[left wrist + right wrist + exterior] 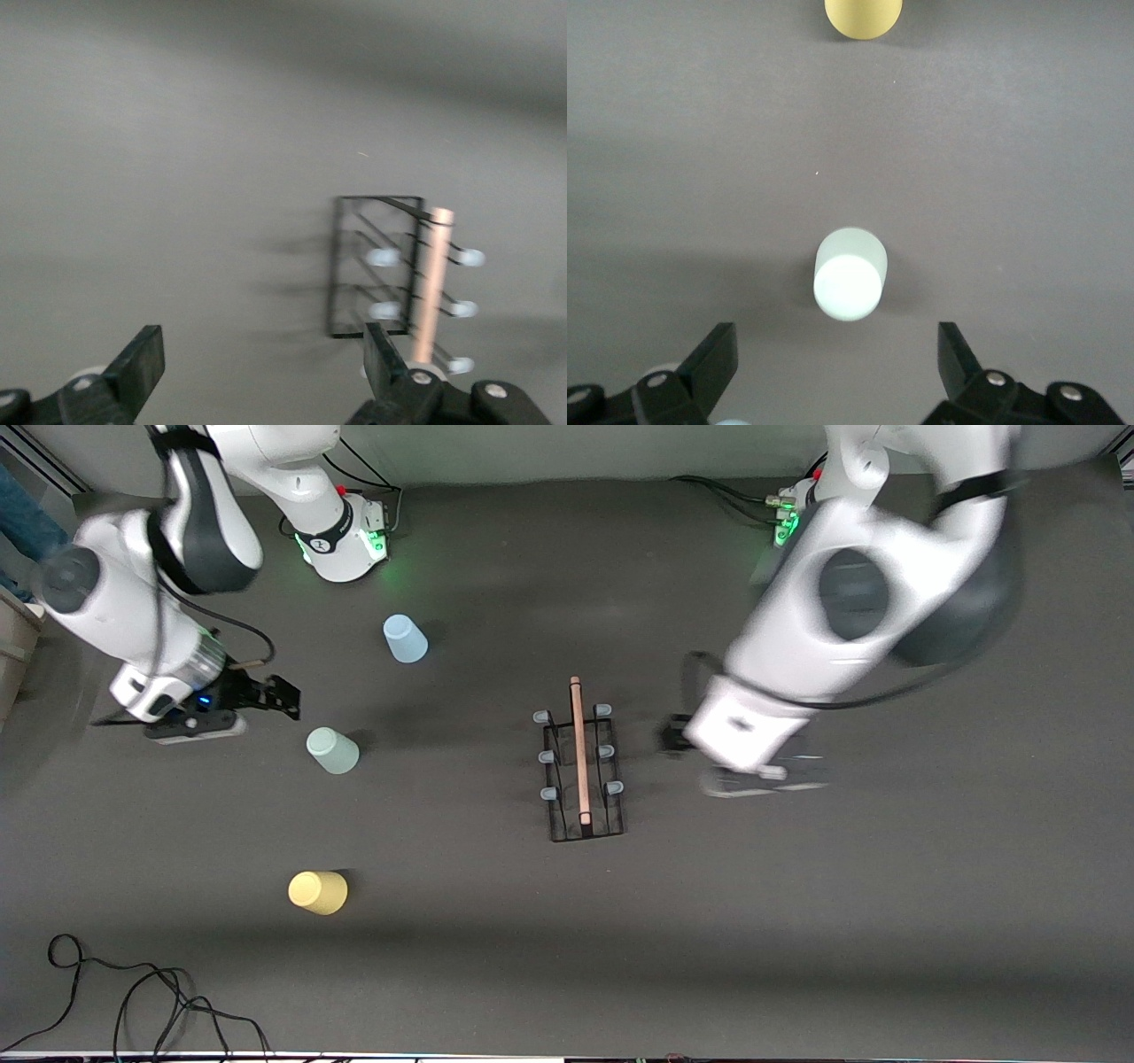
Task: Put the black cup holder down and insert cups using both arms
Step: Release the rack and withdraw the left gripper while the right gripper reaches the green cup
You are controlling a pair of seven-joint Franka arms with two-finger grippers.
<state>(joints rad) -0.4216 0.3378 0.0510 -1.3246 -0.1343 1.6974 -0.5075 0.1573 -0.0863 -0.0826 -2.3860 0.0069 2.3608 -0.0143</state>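
Pale-tipped pegs stick out of the black cup holder. The pale green cup will slide over one peg and stay hanging when I lower it.
The black cup holder stands on the dark table, its wooden rod handle along the top and pale-tipped pegs on both sides. It also shows in the left wrist view. My left gripper is open and empty beside the holder, toward the left arm's end; its open jaws show in the left wrist view. The pale green cup, yellow cup and light blue cup stand mouth down. My right gripper is open and empty beside the green cup. The yellow cup shows too.
Loose black cables lie at the table's edge nearest the front camera, toward the right arm's end. A cardboard box stands off the table at that end. The arms' green-lit bases stand along the edge farthest from the camera.
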